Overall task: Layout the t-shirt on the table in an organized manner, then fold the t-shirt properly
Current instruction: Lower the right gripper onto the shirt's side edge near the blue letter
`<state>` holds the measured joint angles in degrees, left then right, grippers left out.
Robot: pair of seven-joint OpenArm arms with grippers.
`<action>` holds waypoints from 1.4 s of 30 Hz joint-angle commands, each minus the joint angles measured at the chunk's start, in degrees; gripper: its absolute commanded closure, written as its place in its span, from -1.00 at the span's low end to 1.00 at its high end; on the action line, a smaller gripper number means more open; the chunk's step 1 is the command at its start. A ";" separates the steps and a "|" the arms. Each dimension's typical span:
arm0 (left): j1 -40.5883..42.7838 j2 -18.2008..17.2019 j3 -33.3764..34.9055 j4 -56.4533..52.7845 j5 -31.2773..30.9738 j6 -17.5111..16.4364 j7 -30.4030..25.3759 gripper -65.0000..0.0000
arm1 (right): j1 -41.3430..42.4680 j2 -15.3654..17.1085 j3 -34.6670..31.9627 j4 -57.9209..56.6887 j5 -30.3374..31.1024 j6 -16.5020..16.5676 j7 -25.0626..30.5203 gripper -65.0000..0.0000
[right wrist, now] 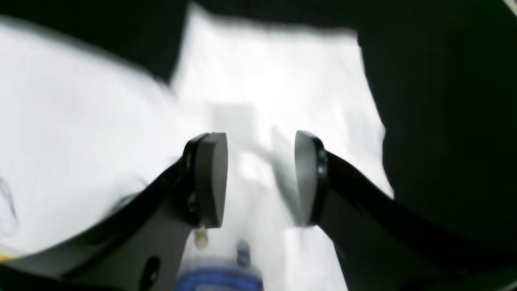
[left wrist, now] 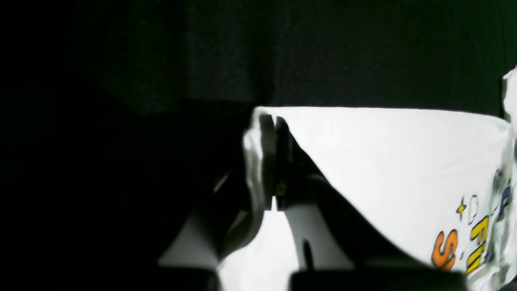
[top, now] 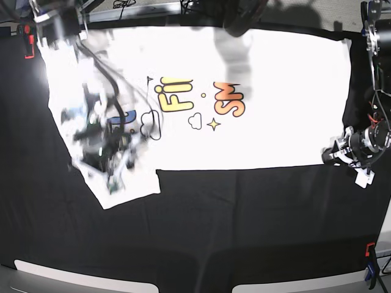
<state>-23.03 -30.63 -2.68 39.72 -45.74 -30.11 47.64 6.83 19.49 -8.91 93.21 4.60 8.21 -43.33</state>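
Note:
The print (top: 176,94) faces up along the t-shirt's middle, so I expect the t-shirt's far half (top: 244,146) to fold over and cover it once I bring that half's edge across.
The white t-shirt (top: 275,122) lies spread on the black table (top: 244,232), its blue and yellow-orange print facing up. My left gripper (top: 333,155) sits at the shirt's right-hand lower corner. In the left wrist view that gripper (left wrist: 275,129) is shut on the t-shirt (left wrist: 383,153), with the cloth's edge pinched and curled around one finger. My right gripper (top: 110,165) is blurred over the shirt's left sleeve area. Seen from the right wrist, it (right wrist: 260,173) stands open above white cloth (right wrist: 80,121), nothing between its pads (right wrist: 210,178).
An orange clamp (top: 27,39) grips the table's far left edge. A blue and orange clamp (top: 368,262) is at the near right. White strips (top: 61,274) run along the front edge. Black cloth (top: 214,244) stretches in front of the shirt.

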 commanded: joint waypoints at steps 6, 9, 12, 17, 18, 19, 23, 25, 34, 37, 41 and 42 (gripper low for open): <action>-0.94 -0.83 0.02 0.39 0.46 0.04 0.31 1.00 | 13.84 0.20 12.39 -13.94 6.60 8.50 -1.27 0.19; -0.94 -0.83 0.02 0.39 0.46 0.04 0.31 1.00 | 19.82 0.20 18.08 -22.67 6.56 16.87 -4.31 0.19; -0.94 -0.83 0.02 0.39 0.46 0.02 0.33 1.00 | 24.13 1.16 21.86 -30.84 9.75 21.44 -5.03 0.19; -0.94 -0.83 0.02 0.39 0.46 0.04 0.52 1.00 | 28.26 3.21 23.67 -43.50 9.88 24.92 0.57 0.19; -0.92 -0.83 0.02 0.39 0.46 0.04 0.55 1.00 | 28.61 3.56 23.67 -45.79 9.11 24.92 2.05 0.19; -0.92 -0.81 0.02 0.39 0.44 0.04 0.63 1.00 | 28.83 3.82 23.67 -47.87 8.44 24.90 3.23 0.19; -0.94 -0.81 0.02 0.39 0.44 0.04 0.72 1.00 | 28.87 4.15 23.67 -53.46 6.91 24.90 6.58 0.19; -0.94 -0.81 0.02 0.39 0.44 0.04 0.72 1.00 | 28.85 4.09 23.67 -55.10 4.52 24.87 8.46 0.19; -0.94 -0.81 0.02 0.39 0.46 0.04 0.72 1.00 | 28.83 3.13 23.67 -59.52 0.94 24.37 10.34 0.19; -0.90 -0.83 0.02 0.39 0.63 0.04 0.74 1.00 | 28.79 2.08 23.67 -61.53 1.79 24.72 10.36 0.19; -0.92 -0.83 0.02 0.39 0.66 0.04 0.72 1.00 | 28.30 0.33 23.67 -61.94 1.40 24.90 10.34 0.19; -0.92 -0.83 0.02 0.39 0.66 0.04 0.72 1.00 | 28.22 -0.02 23.67 -61.94 1.36 24.87 10.36 0.19</action>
<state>-23.03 -30.63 -2.63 39.72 -45.78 -30.13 47.81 34.26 19.64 14.79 31.22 6.00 32.14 -31.22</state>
